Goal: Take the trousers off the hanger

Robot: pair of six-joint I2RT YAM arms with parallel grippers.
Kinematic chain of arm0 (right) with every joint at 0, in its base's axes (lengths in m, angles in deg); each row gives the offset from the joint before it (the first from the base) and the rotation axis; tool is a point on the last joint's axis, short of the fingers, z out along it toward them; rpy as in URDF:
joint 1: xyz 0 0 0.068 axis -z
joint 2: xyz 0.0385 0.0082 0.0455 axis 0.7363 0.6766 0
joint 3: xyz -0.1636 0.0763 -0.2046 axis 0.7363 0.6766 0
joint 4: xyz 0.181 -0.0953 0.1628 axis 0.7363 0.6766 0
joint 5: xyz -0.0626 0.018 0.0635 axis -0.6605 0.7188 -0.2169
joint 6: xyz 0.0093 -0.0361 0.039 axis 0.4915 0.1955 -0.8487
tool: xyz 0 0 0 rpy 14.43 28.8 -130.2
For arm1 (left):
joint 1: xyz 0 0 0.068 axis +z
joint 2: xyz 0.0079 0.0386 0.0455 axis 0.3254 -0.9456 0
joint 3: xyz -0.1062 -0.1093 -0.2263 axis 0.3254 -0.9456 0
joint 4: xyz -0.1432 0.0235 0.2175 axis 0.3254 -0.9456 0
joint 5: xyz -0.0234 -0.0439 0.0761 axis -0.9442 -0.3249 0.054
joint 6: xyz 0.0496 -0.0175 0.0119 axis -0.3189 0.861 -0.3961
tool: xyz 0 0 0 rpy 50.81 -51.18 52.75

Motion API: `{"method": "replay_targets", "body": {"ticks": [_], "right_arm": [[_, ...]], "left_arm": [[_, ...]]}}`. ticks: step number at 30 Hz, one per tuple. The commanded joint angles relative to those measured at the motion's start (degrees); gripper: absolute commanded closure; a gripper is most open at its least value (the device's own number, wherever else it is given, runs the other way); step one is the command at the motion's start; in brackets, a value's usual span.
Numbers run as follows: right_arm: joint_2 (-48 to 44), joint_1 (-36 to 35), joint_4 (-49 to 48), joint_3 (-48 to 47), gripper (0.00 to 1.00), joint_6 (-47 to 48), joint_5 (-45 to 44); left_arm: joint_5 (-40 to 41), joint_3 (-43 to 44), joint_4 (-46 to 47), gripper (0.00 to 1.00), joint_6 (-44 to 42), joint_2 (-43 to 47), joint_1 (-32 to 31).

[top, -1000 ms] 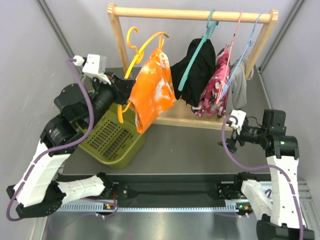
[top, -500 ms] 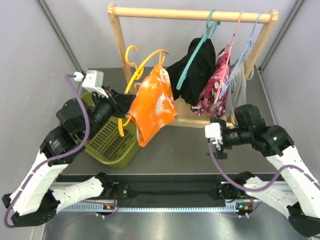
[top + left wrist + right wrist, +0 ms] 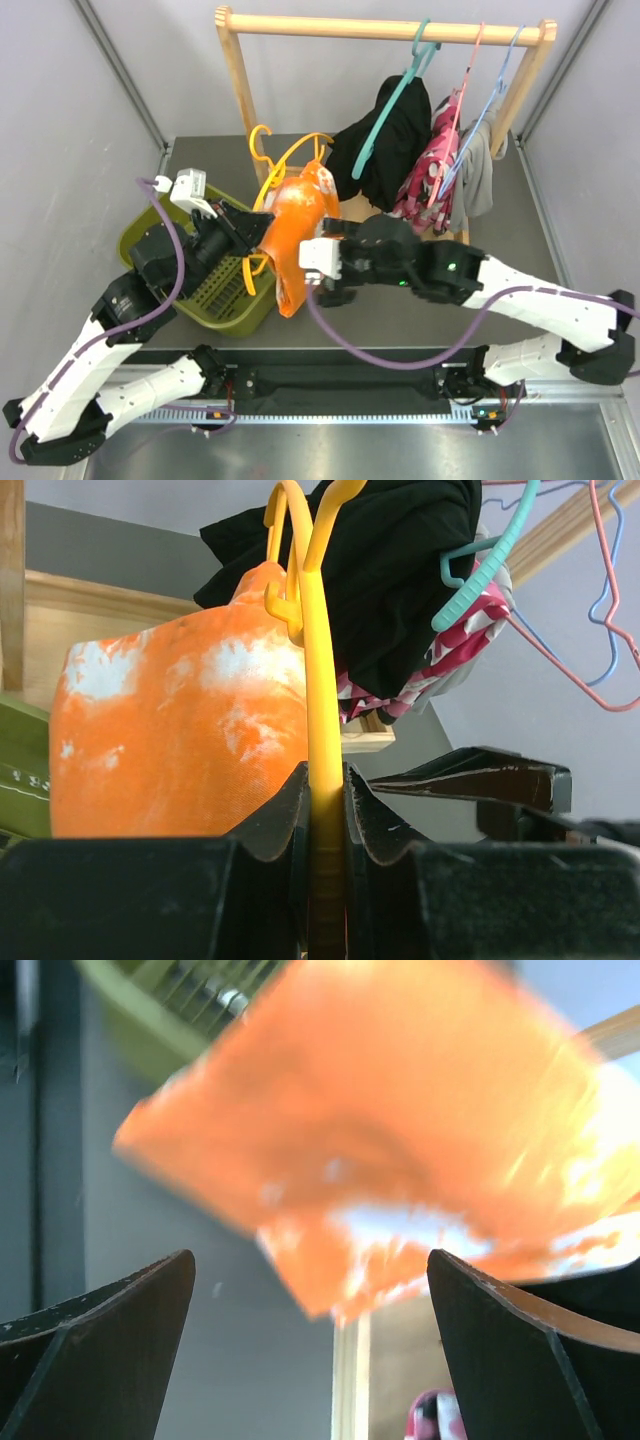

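The yellow hanger (image 3: 321,695) is the only thing my left gripper is on, so my right gripper should go on toward the orange trousers (image 3: 294,236) and close once the trousers' fold is between its fingers.
The orange trousers with white patches (image 3: 297,222) hang on a yellow hanger (image 3: 285,160), off the rack and above the basket's right edge. My left gripper (image 3: 248,232) is shut on the hanger's upper bar. In the left wrist view the yellow hanger (image 3: 322,730) is pinched between the jaws of the left gripper (image 3: 325,790), with the trousers (image 3: 180,730) to its left. My right gripper (image 3: 318,270) is open beside the trousers' lower right edge. In the right wrist view the right gripper (image 3: 310,1257) is open, and the blurred trousers (image 3: 400,1130) hang just ahead of it, not between its jaws.
A green slatted basket (image 3: 215,275) sits under the left arm. The wooden rack (image 3: 390,28) behind holds a black garment on a teal hanger (image 3: 390,140), a pink patterned garment (image 3: 430,175) and a grey one (image 3: 480,170).
The right arm swung from the table's right side across to the trousers, gripper open. The left gripper lowered the hanger and trousers towards the basket.
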Motion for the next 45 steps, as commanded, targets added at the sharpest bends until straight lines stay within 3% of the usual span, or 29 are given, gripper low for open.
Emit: {"method": "replay_targets", "body": {"ticks": [1, 9, 27, 30, 31, 35, 39, 45], "right_arm": [[3.83, -7.47, -17.86, -4.74, 0.0, -8.45, -18.69], [9.56, -12.07, -27.12, -7.47, 0.0, -17.77, -29.78], [14.13, -11.55, -31.69, -5.45, 0.01, -19.8, -30.75], [14.57, -9.18, -33.45, -4.75, 0.11, -19.27, -31.02], [14.48, -8.65, -33.89, -4.49, 0.2, -18.92, -31.02], [14.22, -5.75, -35.21, -2.56, 0.31, -16.99, -30.06], [14.39, -3.9, -37.05, -1.15, 0.32, -15.58, -29.17], [16.59, -3.29, -36.97, -3.6, 0.26, -14.78, -26.98]], "left_arm": [[3.5, -0.55, 17.28, 1.0, 5.11, 3.16, -0.17], [5.35, -3.2, 19.93, 1.0, 8.81, 4.22, -0.08], [2.54, -2.76, 20.72, 1.0, 9.51, 4.66, -0.08], [1.83, -2.76, 20.63, 1.0, 9.69, 4.92, -0.17], [1.75, -2.76, 20.54, 1.0, 9.6, 4.92, -0.17], [1.31, -2.58, 19.75, 1.0, 9.43, 5.71, -0.17], [-0.36, -2.4, 19.49, 1.0, 9.52, 5.63, -0.08], [-3.26, -2.49, 19.49, 1.0, 10.57, 5.1, -0.17]]}}
